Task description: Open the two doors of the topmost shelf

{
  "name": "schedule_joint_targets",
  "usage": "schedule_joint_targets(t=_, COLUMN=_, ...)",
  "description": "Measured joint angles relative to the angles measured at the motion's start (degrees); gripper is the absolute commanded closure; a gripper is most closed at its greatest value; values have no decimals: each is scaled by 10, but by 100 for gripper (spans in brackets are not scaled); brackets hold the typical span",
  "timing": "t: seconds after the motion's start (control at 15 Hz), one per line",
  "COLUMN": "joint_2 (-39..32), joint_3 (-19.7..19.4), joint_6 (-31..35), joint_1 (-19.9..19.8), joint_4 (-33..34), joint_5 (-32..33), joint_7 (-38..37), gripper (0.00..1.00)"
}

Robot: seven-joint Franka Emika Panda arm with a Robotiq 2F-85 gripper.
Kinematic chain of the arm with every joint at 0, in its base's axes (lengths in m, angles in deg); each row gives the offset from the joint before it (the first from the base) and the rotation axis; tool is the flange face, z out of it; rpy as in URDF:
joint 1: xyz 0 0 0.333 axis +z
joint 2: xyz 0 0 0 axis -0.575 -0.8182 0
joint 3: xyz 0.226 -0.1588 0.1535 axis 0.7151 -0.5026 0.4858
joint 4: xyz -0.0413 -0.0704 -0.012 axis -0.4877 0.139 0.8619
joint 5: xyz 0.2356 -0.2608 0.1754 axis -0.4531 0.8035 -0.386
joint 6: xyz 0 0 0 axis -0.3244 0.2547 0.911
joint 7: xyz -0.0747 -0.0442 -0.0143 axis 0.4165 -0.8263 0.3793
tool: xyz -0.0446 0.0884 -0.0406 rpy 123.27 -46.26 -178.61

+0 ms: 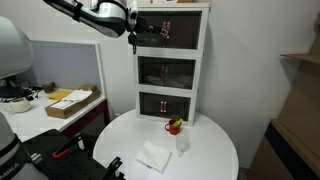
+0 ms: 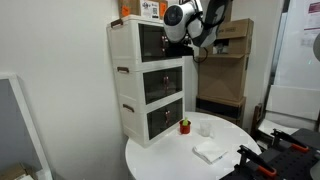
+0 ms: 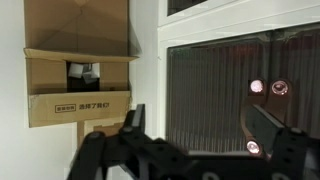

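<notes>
The two knobs are by one finger of my gripper and its opening faces the door panel (image 3: pixel 205 95), so I should shift across to the knobs (image 3: pixel 257 86) before I pull.
The tall white cabinet (image 1: pixel 170 60) stands at the back of the round table. The topmost shelf (image 1: pixel 169 29) (image 2: pixel 158 40) is fronted by the two doors (image 1: pixel 168 31), dark see-through panels that lie shut in both exterior views. My gripper (image 1: pixel 133 38) (image 2: pixel 186 38) hangs open at that tier's height, just off the cabinet's front edge, holding nothing. In the wrist view the gripper (image 3: pixel 200 130) faces a dark ribbed door (image 3: pixel 210 90). Two small knobs (image 3: pixel 268 88) gleam side by side near the right finger (image 3: pixel 268 128); the left finger (image 3: pixel 134 120) is over the wall and cardboard box beside the cabinet.
On the white round table (image 1: pixel 210 150) are a red cup (image 1: pixel 174 126), a clear glass (image 1: pixel 183 143) and a white cloth (image 1: pixel 154 156). Cardboard boxes (image 2: pixel 232 40) (image 3: pixel 75 70) stand beside the cabinet. A desk with an open box (image 1: pixel 70 102) is at one side.
</notes>
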Motion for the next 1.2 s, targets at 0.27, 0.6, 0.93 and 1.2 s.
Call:
schedule_joint_targets(t=0.27, joint_2=29, joint_3=-10, joint_6=-29, joint_1=8, joint_4=-6, joint_5=0, joint_7=-11, gripper=0)
schedule_joint_targets(t=0.6, joint_2=104, joint_3=-13, joint_6=-108, joint_1=37, joint_4=-6, joint_5=-3, joint_7=-82, gripper=0)
schedule_joint_targets(t=0.93, joint_2=155, joint_3=-13, joint_6=-116, joint_1=51, joint_4=-4, joint_5=-2, joint_7=-140, gripper=0)
schedule_joint_targets(t=1.2, joint_2=169, joint_3=-13, joint_6=-95, joint_1=39, joint_4=3, joint_5=-2, joint_7=-168, gripper=0)
